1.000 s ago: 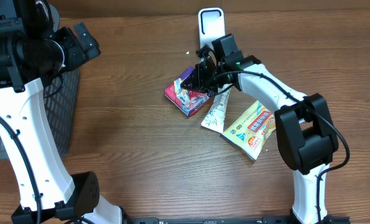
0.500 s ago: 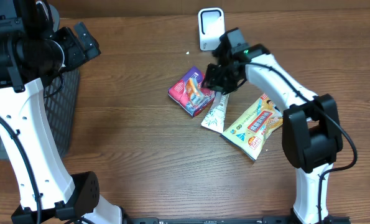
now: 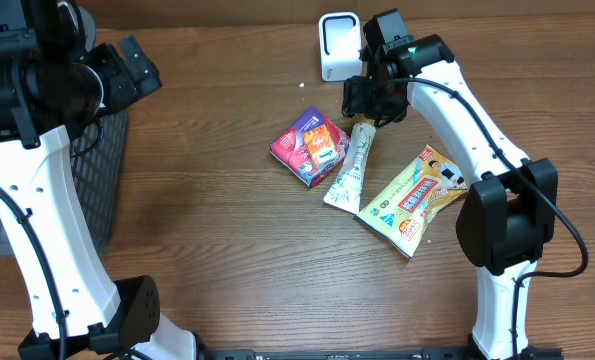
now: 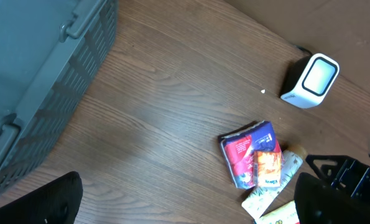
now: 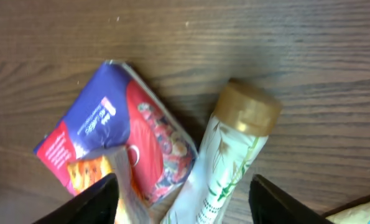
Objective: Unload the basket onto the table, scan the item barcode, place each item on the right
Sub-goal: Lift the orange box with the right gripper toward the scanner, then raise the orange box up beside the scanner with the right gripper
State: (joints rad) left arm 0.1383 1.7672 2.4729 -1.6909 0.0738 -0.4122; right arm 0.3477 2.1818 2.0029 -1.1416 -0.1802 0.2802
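The orange packet is on top of the red and purple packet of liners, so next my right gripper raises the orange packet to the white scanner (image 3: 340, 42) first.
A red and purple packet of liners lies flat on the wooden table, with a white tube with a gold cap (image 3: 351, 165) touching its right side. My right gripper (image 3: 370, 100) hangs open just above and behind them, holding nothing. In the right wrist view the packet (image 5: 116, 149) and the tube (image 5: 231, 162) lie below the spread fingers (image 5: 97, 202) of the gripper (image 5: 185, 205). The white scanner (image 3: 339, 45) stands at the back. My left gripper (image 3: 127, 65) is wide open and empty, high at the far left. The left wrist view has the packet (image 4: 250, 155) and scanner (image 4: 312, 81).
A yellow pouch (image 3: 412, 198) lies to the right of the tube. A grey plastic basket (image 3: 107, 170) stands at the left edge, also in the left wrist view (image 4: 41, 74).
My right gripper opened and left the small orange box on the red and purple packet, which lies flat on the table. The gripper pulled back and up toward the scanner. The left arm stayed still.
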